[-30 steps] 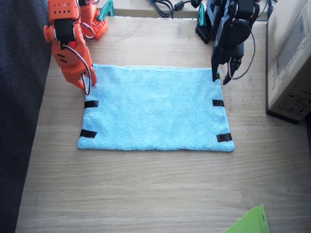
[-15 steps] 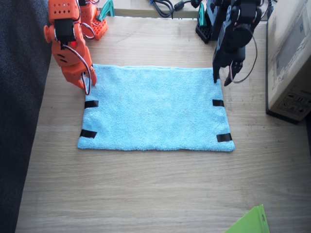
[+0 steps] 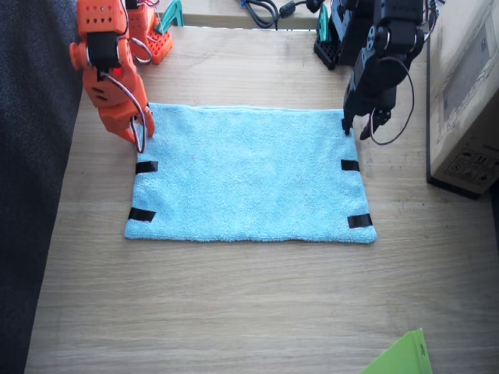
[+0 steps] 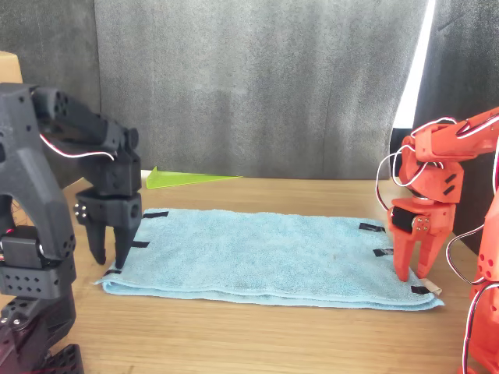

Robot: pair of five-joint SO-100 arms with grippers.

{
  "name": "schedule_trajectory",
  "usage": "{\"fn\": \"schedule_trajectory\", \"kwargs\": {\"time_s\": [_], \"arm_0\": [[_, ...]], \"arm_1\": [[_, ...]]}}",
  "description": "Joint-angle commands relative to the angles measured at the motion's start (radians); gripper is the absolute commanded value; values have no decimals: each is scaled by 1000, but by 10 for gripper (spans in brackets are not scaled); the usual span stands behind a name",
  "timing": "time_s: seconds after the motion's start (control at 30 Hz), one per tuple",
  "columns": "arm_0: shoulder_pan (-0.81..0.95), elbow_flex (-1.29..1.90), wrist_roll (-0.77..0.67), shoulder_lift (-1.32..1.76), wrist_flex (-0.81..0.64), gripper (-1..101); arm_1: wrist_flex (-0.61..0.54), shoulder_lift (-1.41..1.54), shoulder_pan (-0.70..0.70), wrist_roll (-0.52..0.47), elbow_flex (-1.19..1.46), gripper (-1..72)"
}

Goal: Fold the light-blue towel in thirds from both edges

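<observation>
The towel's whole short side should fold over as my left gripper carries the towel's near corner inward, because that side's far corner lies flat and loose.
The light-blue towel lies flat and spread out in the middle of the wooden table. Black tape strips mark its short sides, three showing on each. My right gripper, orange, points down at the near corner of one short side; in the front view its fingers stand slightly apart over the towel's edge, beside a tape strip and the small white tag. My left gripper, black, hangs open at the opposite near corner, fingertips just above the cloth.
A cardboard box stands close to the left arm. A bright green sheet lies at the table's far corner. Cables and an orange part sit along the near edge. Dark cloth borders the table beside the right arm.
The left arm's wrist has swung a little towards the box and its jaws have narrowed slightly, the tips staying at the towel's corner. The right arm and the towel have not moved.
</observation>
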Motion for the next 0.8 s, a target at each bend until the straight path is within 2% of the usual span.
{"fn": "schedule_trajectory", "kwargs": {"time_s": [0.0, 0.57, 0.77], "arm_0": [[6, -29, 20, 0, 14, 179], [-26, -132, 34, -121, 71, 165], [-23, -133, 44, -132, 78, 87]], "arm_1": [[-12, 0, 0, 5, 6, 176], [-18, -9, 9, -2, 5, 173], [-18, -11, 12, 3, 5, 161]]}}
